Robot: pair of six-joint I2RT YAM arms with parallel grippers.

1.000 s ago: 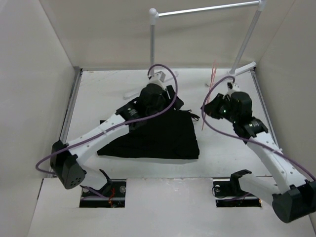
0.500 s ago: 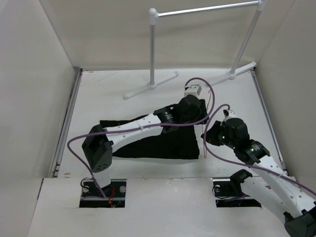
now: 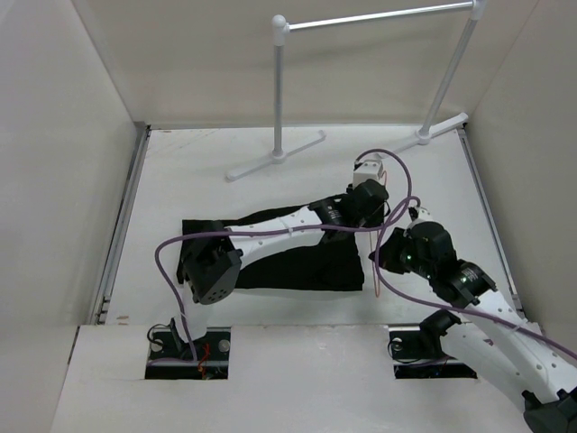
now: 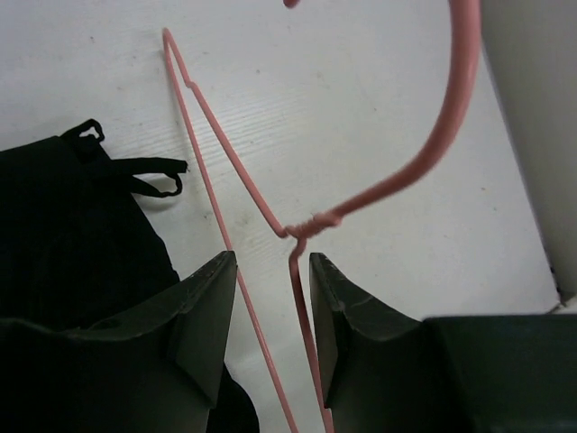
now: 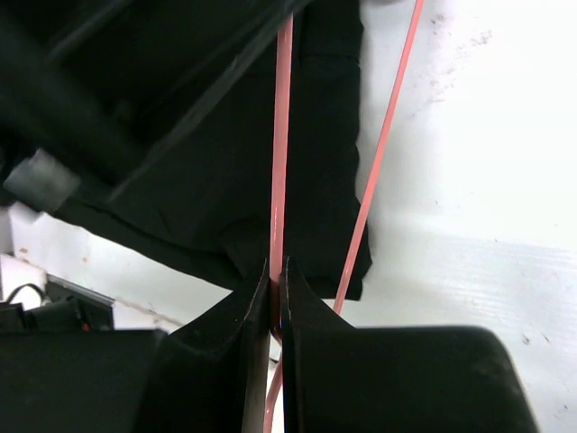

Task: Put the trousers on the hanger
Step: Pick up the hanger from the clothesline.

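Next, my left gripper grips the hanger's neck, as my right gripper is closed on the hanger's wire (image 5: 277, 230). This will free my right gripper to take the trousers' edge (image 3: 360, 257).
The black trousers (image 3: 297, 262) lie folded on the white table, mid-frame. The thin pink hanger (image 3: 373, 275) stands just off their right edge. My right gripper (image 3: 385, 257) is shut on one of its wires (image 5: 281, 135), and the trousers (image 5: 315, 207) lie behind it. My left gripper (image 3: 365, 212) reaches across over the trousers' upper right corner. It is open (image 4: 270, 262), with two hanger wires (image 4: 302, 271) running between its jaws just below the twisted neck; the hook (image 4: 433, 153) curves up to the right. The trousers' edge with a loop (image 4: 81, 225) lies to the left.
A white tubular garment rack (image 3: 279, 90) stands at the back of the table, with its feet spreading forward and its bar across the top right. Beige walls enclose the table on three sides. The left arm's link (image 3: 270, 236) lies across the trousers.
My left arm has swung right from the trousers' top edge to the hanger. My right gripper has drawn the hanger nearer and lower, from beside the rack's foot to the trousers' right edge.
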